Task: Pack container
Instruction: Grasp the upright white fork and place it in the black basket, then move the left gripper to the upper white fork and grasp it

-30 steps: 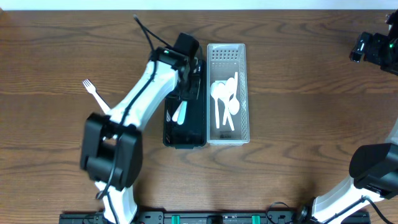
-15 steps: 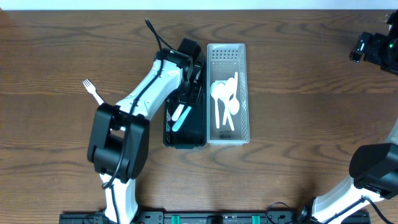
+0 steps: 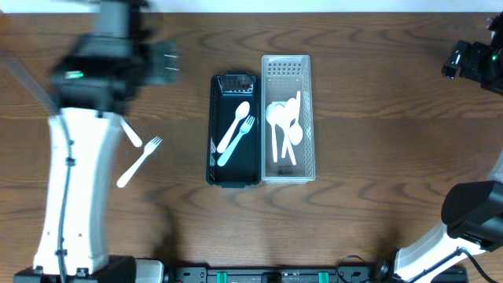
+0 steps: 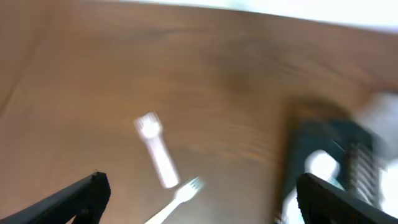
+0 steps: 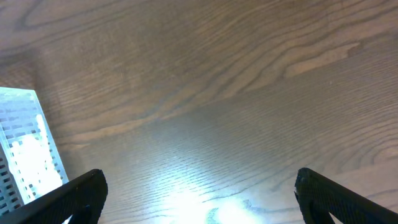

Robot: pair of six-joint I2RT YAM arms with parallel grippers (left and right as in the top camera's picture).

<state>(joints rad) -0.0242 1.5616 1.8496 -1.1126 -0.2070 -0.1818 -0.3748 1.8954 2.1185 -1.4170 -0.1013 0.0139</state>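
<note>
The far white fork [image 4: 150, 129] is clear of its neighbour, and its handle points between my open fingers. My left gripper should keep going down and close on that handle [image 4: 165, 165].
The black container [image 3: 234, 169] stands mid-table with a white spoon [image 3: 234, 130] and a white fork [image 3: 238, 140] lying in it. Beside it on the right, the white basket [image 3: 306, 118] holds several white spoons. Two more white forks lie on the wood at the left: one in full view [image 3: 140, 161], the other [image 3: 132, 135] half hidden by my left arm. My left gripper [image 3: 169, 63] is open and empty at the far left, blurred. Its wrist view shows both loose forks [image 4: 177, 199] [image 4: 155, 152] and the black container [image 4: 323, 155]. My right gripper [image 3: 457, 63] [image 5: 200, 176] is open over bare wood.
The white basket's corner [image 5: 25, 149] shows at the left edge of the right wrist view. The right arm's base [image 3: 471, 212] sits at the table's lower right. The left arm [image 3: 75, 189] runs down the left side.
My left gripper has opened and swung from over the black container to the far left. A fork now lies beside the spoon in the container. The right arm has not moved.
</note>
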